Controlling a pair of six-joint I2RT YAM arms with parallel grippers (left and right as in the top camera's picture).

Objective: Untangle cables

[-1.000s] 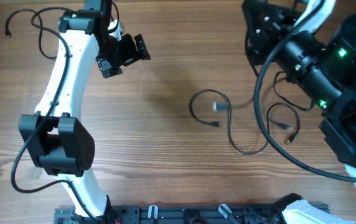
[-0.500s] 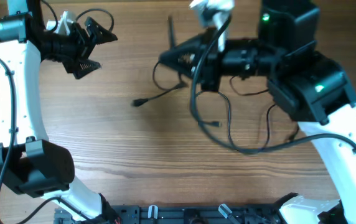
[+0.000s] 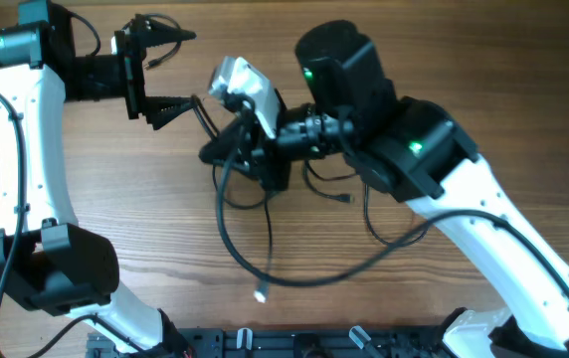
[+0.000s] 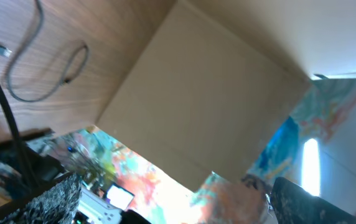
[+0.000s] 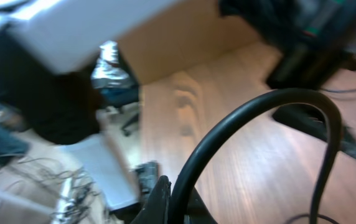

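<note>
The robot's right gripper holds the cable (image 5: pixel 217 135) high above the other cables, so the left gripper should grab its raised loop (image 5: pixel 318 99) and pull it clear as the right gripper opens.
The cables (image 3: pixel 348 198) are thin black strands on the wood table, mostly hidden under my right arm; a loop (image 3: pixel 396 242) shows in front of it. My left gripper (image 3: pixel 189 68) is open and empty, raised at the upper left, turned sideways toward the right gripper. In the left wrist view its jaws (image 4: pixel 175 182) stand wide apart, facing a cardboard wall, with one thin cable loop (image 4: pixel 41 93) on the table at upper left. My right gripper (image 3: pixel 227 154) holds one cable high above the table. The right wrist view is partly blurred; the shut fingers show, with the held cable arching up from them.
A thick black arm wire (image 3: pixel 237 244) hangs from my right wrist and sweeps across the table and back along the arm. In the overhead view its curve hangs below the right gripper. The black rail (image 3: pixel 294 343) runs along the front edge.
My right arm has swung left across the table and now covers most of the cables. My left gripper has moved to the upper left and turned sideways.
</note>
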